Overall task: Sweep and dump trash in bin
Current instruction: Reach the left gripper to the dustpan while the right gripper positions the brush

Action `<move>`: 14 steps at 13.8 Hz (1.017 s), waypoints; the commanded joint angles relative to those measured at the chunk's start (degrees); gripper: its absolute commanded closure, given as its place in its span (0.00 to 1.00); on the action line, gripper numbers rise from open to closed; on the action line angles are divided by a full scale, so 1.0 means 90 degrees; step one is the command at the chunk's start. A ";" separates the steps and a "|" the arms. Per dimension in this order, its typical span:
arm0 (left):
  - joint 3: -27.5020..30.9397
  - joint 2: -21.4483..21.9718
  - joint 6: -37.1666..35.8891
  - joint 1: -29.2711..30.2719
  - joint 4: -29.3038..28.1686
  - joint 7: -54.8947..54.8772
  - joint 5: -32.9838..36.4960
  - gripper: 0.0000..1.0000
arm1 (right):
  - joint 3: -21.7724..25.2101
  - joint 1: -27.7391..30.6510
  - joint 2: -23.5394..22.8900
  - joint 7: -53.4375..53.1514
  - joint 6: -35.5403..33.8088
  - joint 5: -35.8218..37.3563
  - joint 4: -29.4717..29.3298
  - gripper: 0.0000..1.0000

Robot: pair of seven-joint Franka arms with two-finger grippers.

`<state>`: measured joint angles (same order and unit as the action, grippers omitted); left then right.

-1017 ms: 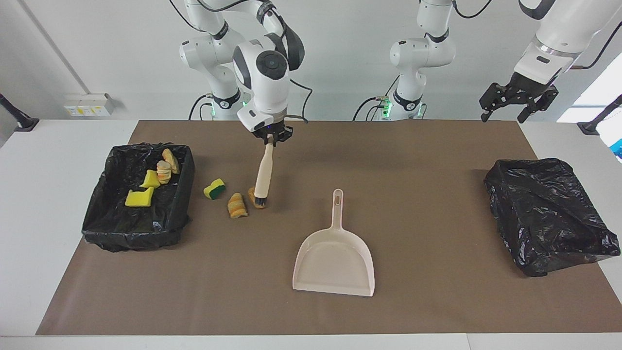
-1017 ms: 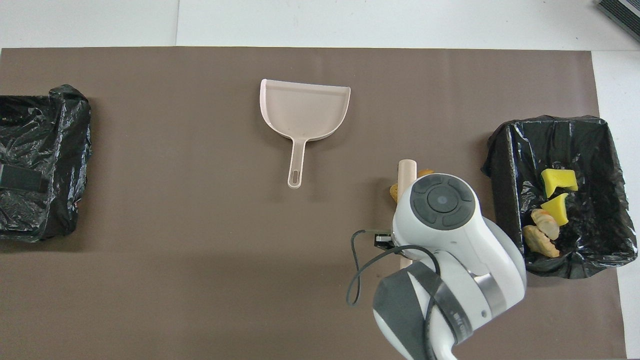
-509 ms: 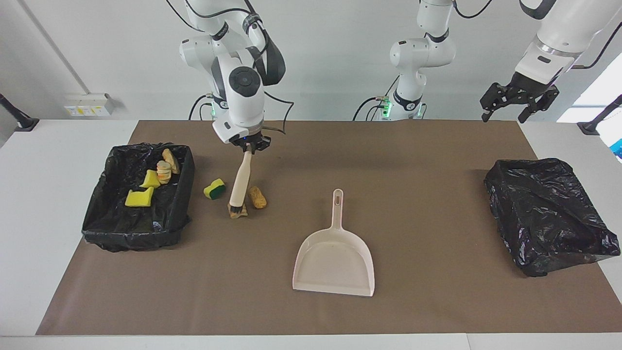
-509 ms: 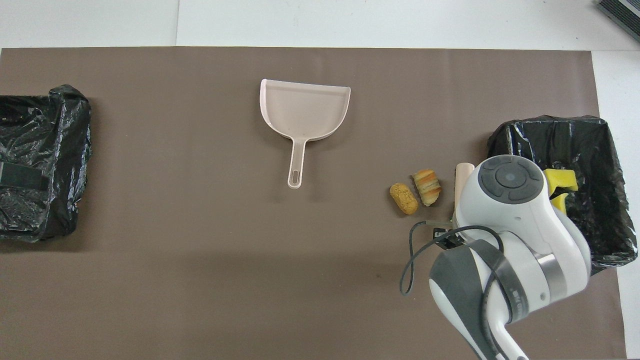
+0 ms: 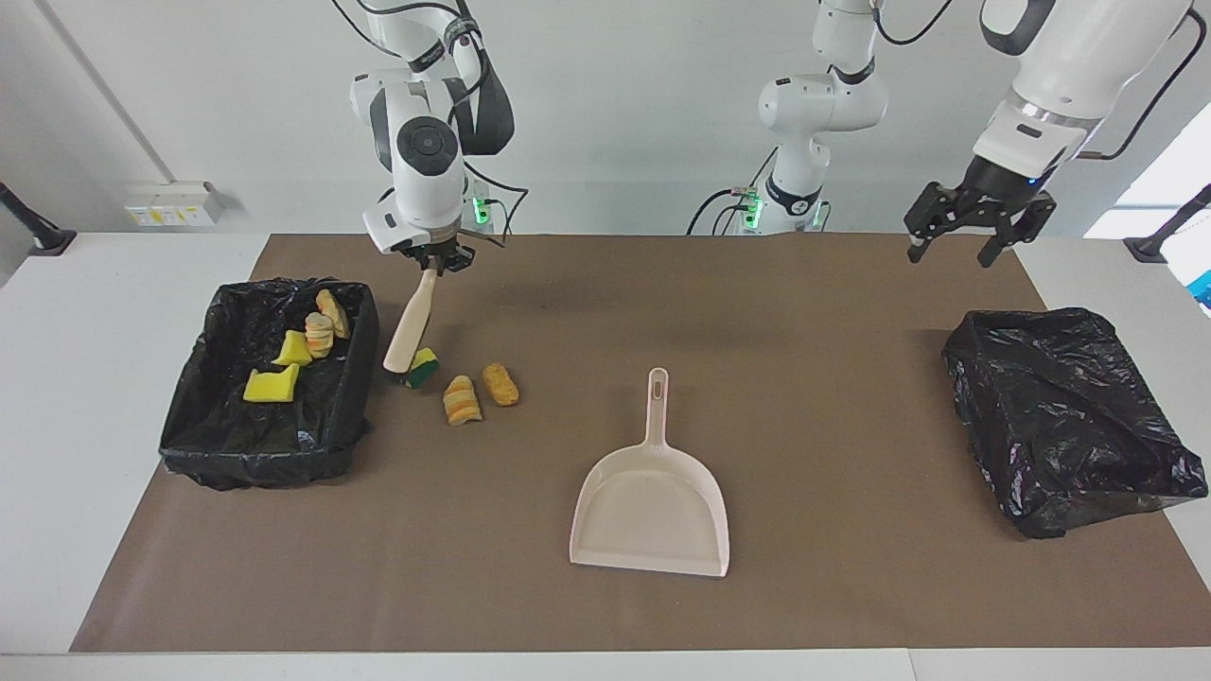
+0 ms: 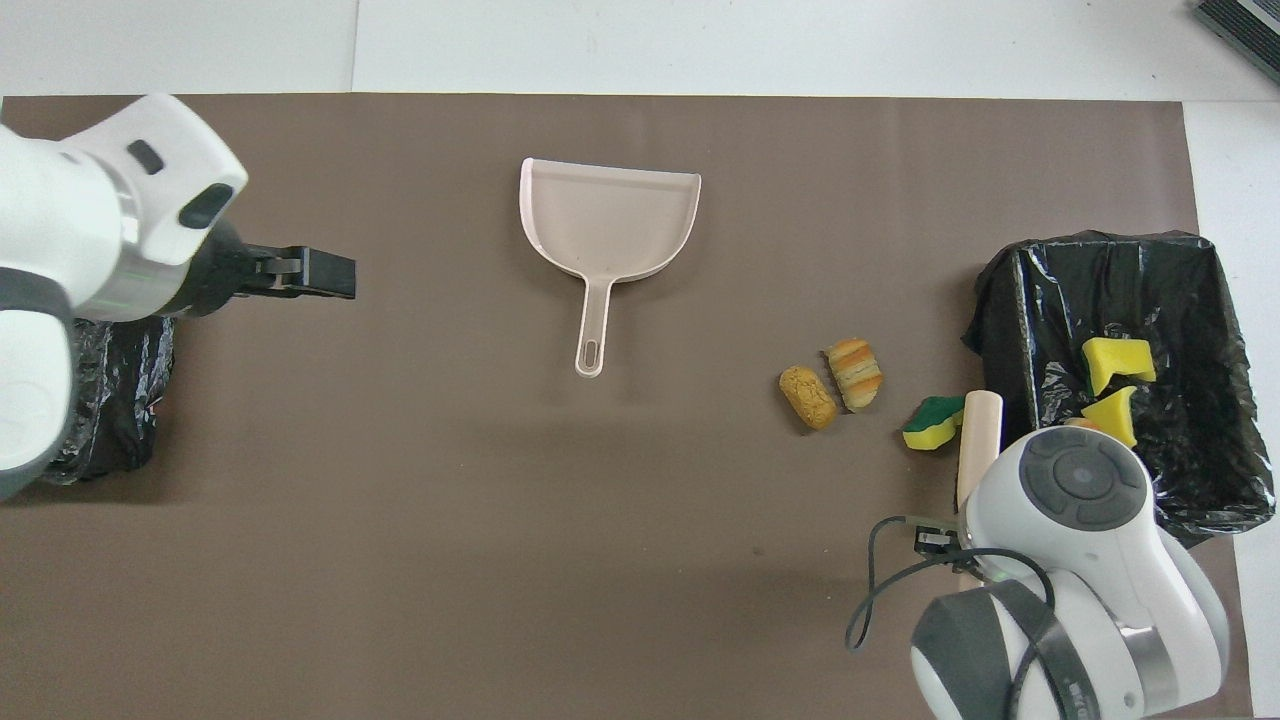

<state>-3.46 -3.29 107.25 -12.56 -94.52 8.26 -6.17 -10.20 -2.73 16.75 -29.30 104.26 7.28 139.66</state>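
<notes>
The yellow-green sponge (image 6: 932,425) is by the bin, away from the lumps, so the robot's right gripper should sweep the sponge up against the striped lump (image 6: 854,374) before the dustpan collects them.
My right gripper (image 5: 433,260) is shut on the handle of the beige brush (image 5: 410,326). The brush slants down with its bristles at a yellow-green sponge (image 5: 423,369), beside the black-lined bin (image 5: 189,445). A striped lump (image 5: 462,400) and an orange-tan lump (image 5: 500,384) lie on the mat beside the sponge. Several scraps (image 5: 272,383) lie in the bin. The beige dustpan (image 5: 651,506) lies mid-mat, untouched. My left gripper (image 5: 970,227) is open and empty, up in the air over the left arm's end of the mat. In the overhead view the brush (image 6: 978,440) touches the sponge (image 6: 932,424).
A second black-bagged bin (image 5: 1069,416) sits at the left arm's end of the table. The brown mat (image 5: 851,586) covers most of the table. The dustpan's handle (image 6: 592,330) points toward the robots.
My right gripper has carried the brush toward the bin, from the orange-tan lump past the striped lump to the sponge. My left arm has swung in over the mat.
</notes>
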 commanded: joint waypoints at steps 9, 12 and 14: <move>0.0102 -0.1987 0.2525 -0.1357 0.0101 0.1239 -0.0067 0.00 | -0.0136 -0.0554 -0.0746 0.0121 0.0858 -0.0583 -0.0271 1.00; 0.0102 -0.2173 0.2624 -0.1709 0.0082 0.1260 -0.0047 0.00 | -0.0126 -0.0927 -0.1040 0.0032 0.0167 -0.0507 -0.1197 1.00; 0.0102 -0.2387 0.2634 -0.1857 0.0092 0.1280 0.0011 0.00 | -0.0097 -0.0771 -0.1138 0.0266 -0.0537 -0.0419 -0.1902 1.00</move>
<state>-3.56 -22.55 130.06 -28.12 -94.61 19.47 -6.36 -11.26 -11.49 8.85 -28.94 104.42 2.99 129.06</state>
